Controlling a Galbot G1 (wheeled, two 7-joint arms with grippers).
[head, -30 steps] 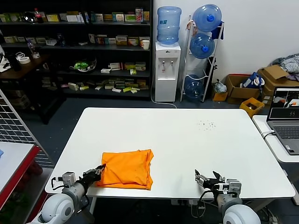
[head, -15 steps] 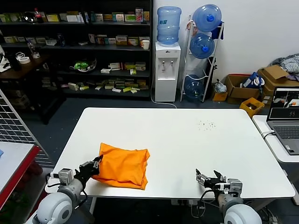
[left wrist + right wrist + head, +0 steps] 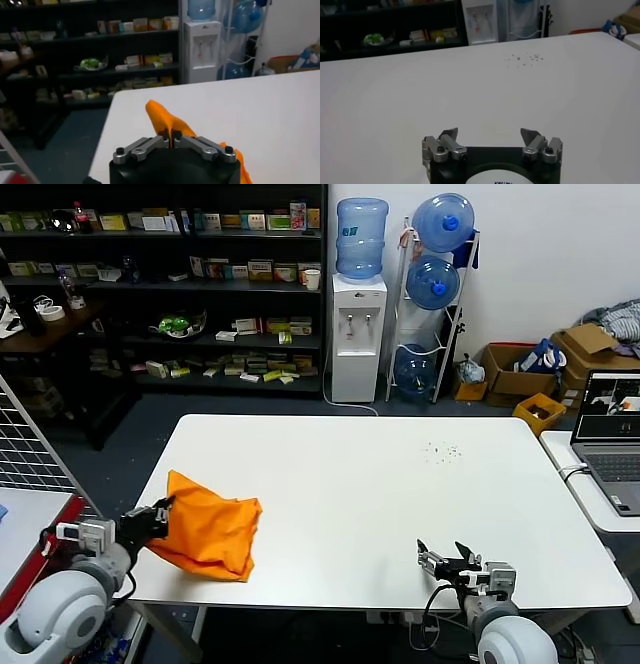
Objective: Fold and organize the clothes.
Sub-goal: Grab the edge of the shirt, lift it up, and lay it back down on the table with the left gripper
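Observation:
The orange T-shirt (image 3: 212,531) is bunched up at the table's corner, far from my right gripper, so my left gripper should swing it over to the table's middle (image 3: 378,520) and spread it flat.
The bright orange T-shirt (image 3: 208,524) lies folded in a bunched bundle at the near left corner of the white table (image 3: 380,484). My left gripper (image 3: 150,519) is shut on the shirt's left edge and holds that edge lifted off the table. In the left wrist view the orange cloth (image 3: 167,122) rises as a peak pinched between the closed fingers of the left gripper (image 3: 170,135). My right gripper (image 3: 447,562) is open and empty over the table's near edge, right of centre; it also shows in the right wrist view (image 3: 490,134). Lettering shows on the white part of my right gripper.
A laptop (image 3: 612,434) sits on a side table at the right. A wire rack (image 3: 40,454) and a red-edged table stand at the left. Shelves, a water dispenser (image 3: 357,334) and cardboard boxes (image 3: 540,369) stand behind the table.
My left gripper has pulled the shirt leftwards toward the table's left edge, lifting and bunching its left side. The right gripper has stayed put.

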